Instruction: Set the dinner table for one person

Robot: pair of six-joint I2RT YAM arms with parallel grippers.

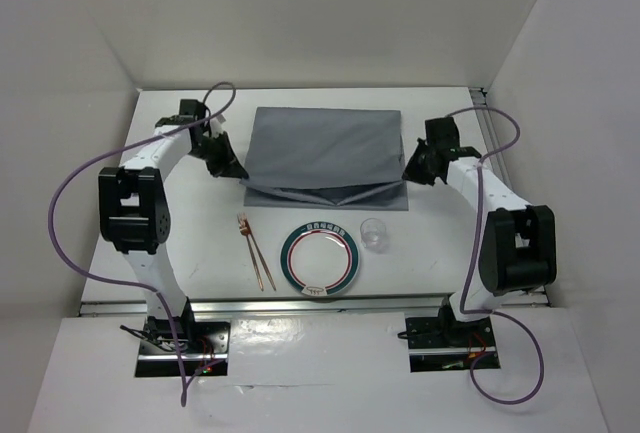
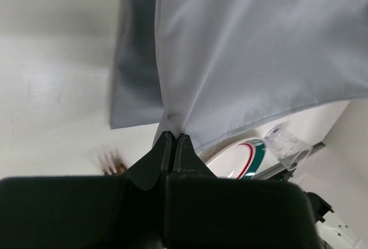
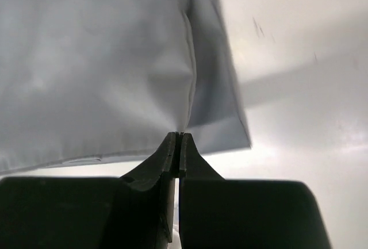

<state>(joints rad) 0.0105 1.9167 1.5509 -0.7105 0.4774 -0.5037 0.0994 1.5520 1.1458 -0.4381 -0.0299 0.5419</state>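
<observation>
The mat's top layer [image 1: 270, 187] stops short of its bottom layer's near corner [image 1: 247, 204], so next my left gripper lays it flush, opens, and takes the mat there.
A grey cloth mat [image 1: 322, 153] hangs lifted over the far middle of the white dinner table [image 1: 200, 233], its near edge drooping. My left gripper [image 1: 232, 169] is shut on the mat's left edge; the pinch shows in the left wrist view [image 2: 174, 136]. My right gripper [image 1: 408, 169] is shut on the mat's right edge, seen in the right wrist view [image 3: 178, 136]. A white plate with a green and red rim [image 1: 320, 259] lies near the front. A clear glass [image 1: 374, 233] stands right of it. A copper fork and another piece of copper cutlery [image 1: 256, 250] lie left of it.
White walls enclose the table at the back and both sides. Purple cables loop from both arms. The table's near edge has a metal rail [image 1: 300, 303] in front of the plate. The plate [image 2: 238, 158] and the glass [image 2: 282, 140] also show in the left wrist view.
</observation>
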